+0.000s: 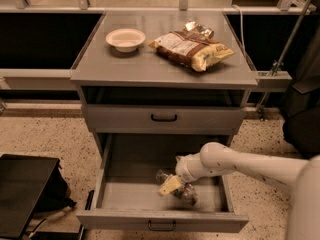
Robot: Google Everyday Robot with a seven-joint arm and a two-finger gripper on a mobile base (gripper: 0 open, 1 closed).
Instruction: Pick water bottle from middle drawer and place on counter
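Observation:
The water bottle (188, 195) lies clear in the open drawer under my gripper's fingers. My gripper keeps going down around the bottle's middle (180, 191) and closes there.
The middle drawer (125, 196) is pulled open, with its black handle at the front. A small clear crinkled water bottle (186, 192) lies on its floor right of centre. My gripper (169, 185) reaches into the drawer from the right on a white arm, its yellowish fingers (171, 183) right over the bottle's middle. The counter (120, 66) is the flat grey top of the cabinet above.
A white bowl (125, 38) and a yellow-brown chip bag (190, 49) lie on the counter. The shallower upper drawer (163, 118) is shut. A black case (22, 191) stands on the speckled floor at the lower left.

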